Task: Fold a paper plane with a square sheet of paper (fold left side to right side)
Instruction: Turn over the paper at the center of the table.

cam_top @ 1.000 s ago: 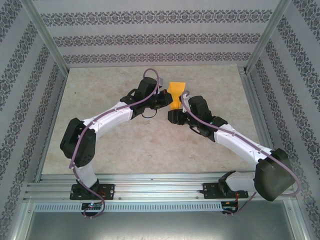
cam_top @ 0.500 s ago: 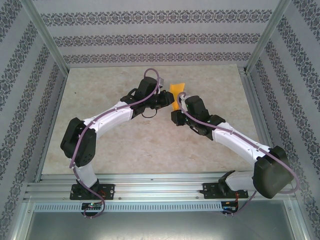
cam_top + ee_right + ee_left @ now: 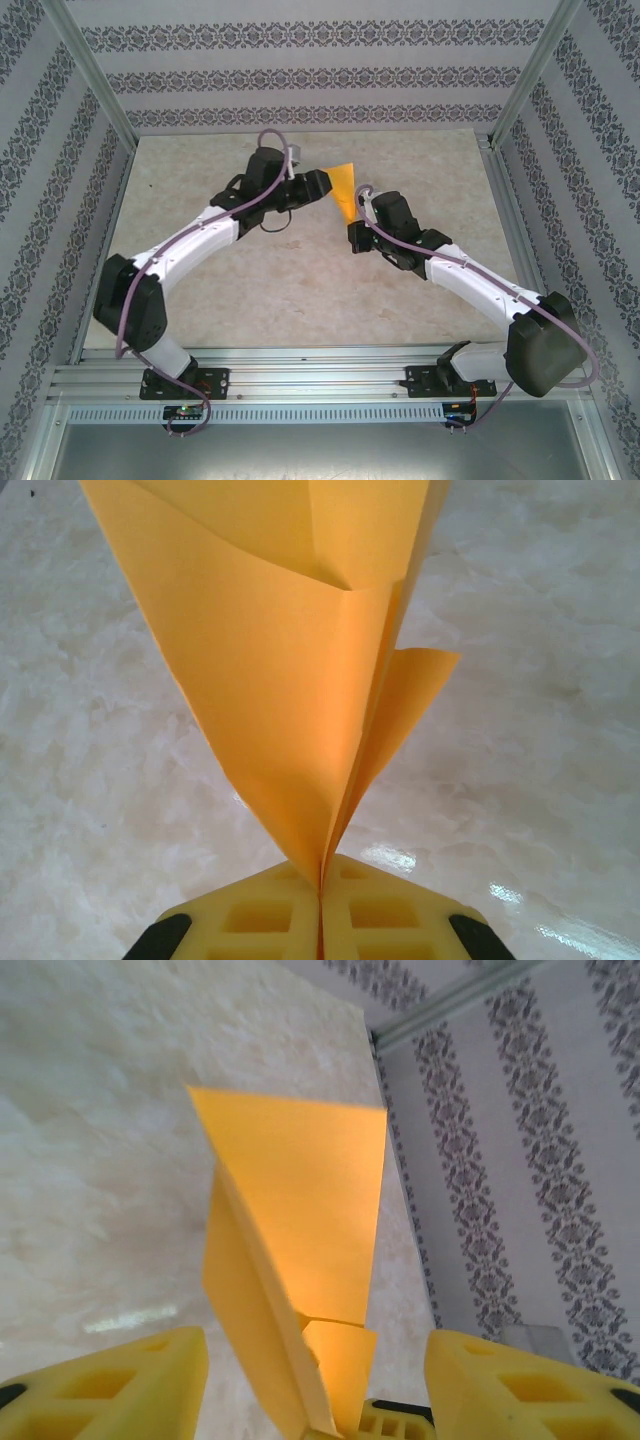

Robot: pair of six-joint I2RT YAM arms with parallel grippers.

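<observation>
Next, I let my left gripper hold the paper while I take its side edge [image 3: 352,188] with my right gripper, since my right gripper is pinching the pointed end [image 3: 322,855] with flaps spreading apart.
The orange-yellow sheet of paper [image 3: 343,186] is folded into a narrow, pointed, plane-like wedge and held up off the table. My right gripper [image 3: 355,216] is shut on its pointed lower end. In the right wrist view the paper [image 3: 290,650] fans upward out of the closed gripper [image 3: 320,905]. My left gripper [image 3: 320,184] stands open just left of the paper. In the left wrist view the folded paper [image 3: 300,1190] rises between the spread fingers [image 3: 110,1380] of the left gripper [image 3: 315,1390], and neither finger touches it.
The marble-look tabletop [image 3: 250,290] lies under both arms. Patterned walls with aluminium posts [image 3: 520,75] enclose it on three sides. A metal rail [image 3: 320,385] runs along the near edge at the arm bases.
The left gripper opened, let go of the paper and drew back to the left. The right gripper closed on the paper's lower point and now holds it alone.
</observation>
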